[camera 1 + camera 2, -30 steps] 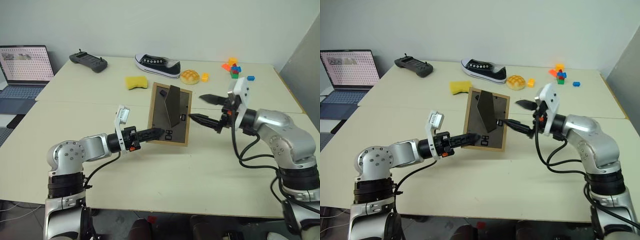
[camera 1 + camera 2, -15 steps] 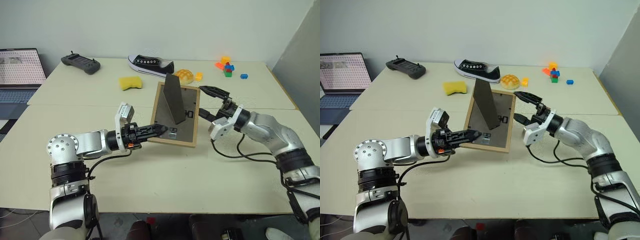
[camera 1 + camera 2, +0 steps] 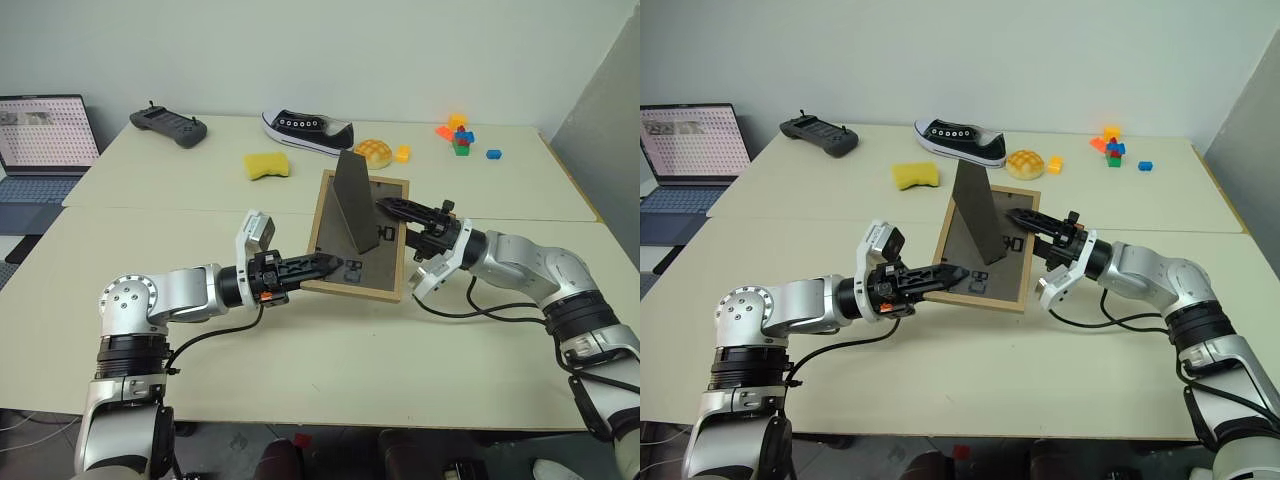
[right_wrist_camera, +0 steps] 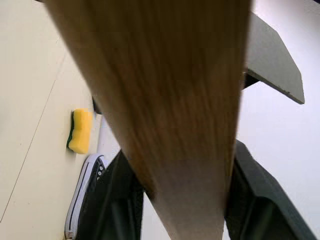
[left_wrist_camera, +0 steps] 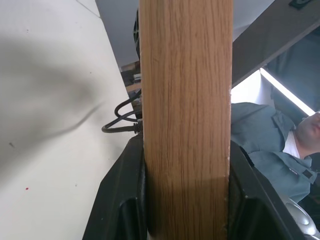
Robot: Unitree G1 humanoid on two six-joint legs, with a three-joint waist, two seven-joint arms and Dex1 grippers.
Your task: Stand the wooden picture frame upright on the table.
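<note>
The frame's back panel (image 3: pixel 385 265) faces the robot and both grippers are clamping it, so next the left gripper lets go of the frame's left side (image 3: pixel 320 287) before the right gripper turns the frame around.
The wooden picture frame (image 3: pixel 378 268) is held tilted above the table (image 3: pixel 300 340), its dark back panel facing me and its stand (image 3: pixel 355 200) folded out. My left gripper (image 3: pixel 325 265) is shut on the frame's lower left edge. In the left wrist view the light wood (image 5: pixel 185 100) sits tight between both black fingers (image 5: pixel 120 200). My right gripper (image 3: pixel 395 215) is shut on the frame's right edge, one finger lying over the back panel. In the right wrist view the wooden edge (image 4: pixel 165 75) lies between its fingers (image 4: pixel 120 200).
At the back of the table lie a black-and-white shoe (image 3: pixel 305 130), a yellow sponge (image 3: pixel 268 165), a bun (image 3: pixel 375 150), coloured blocks (image 3: pixel 460 135) and a dark controller (image 3: pixel 168 123). A laptop (image 3: pixel 45 135) stands far left. A person (image 5: pixel 280 150) is on the near side of the table.
My right gripper has come in from the right, where it stood open, and closed on the frame's right edge. The left gripper has kept its hold and the frame has tipped flatter, its back turned more upward.
</note>
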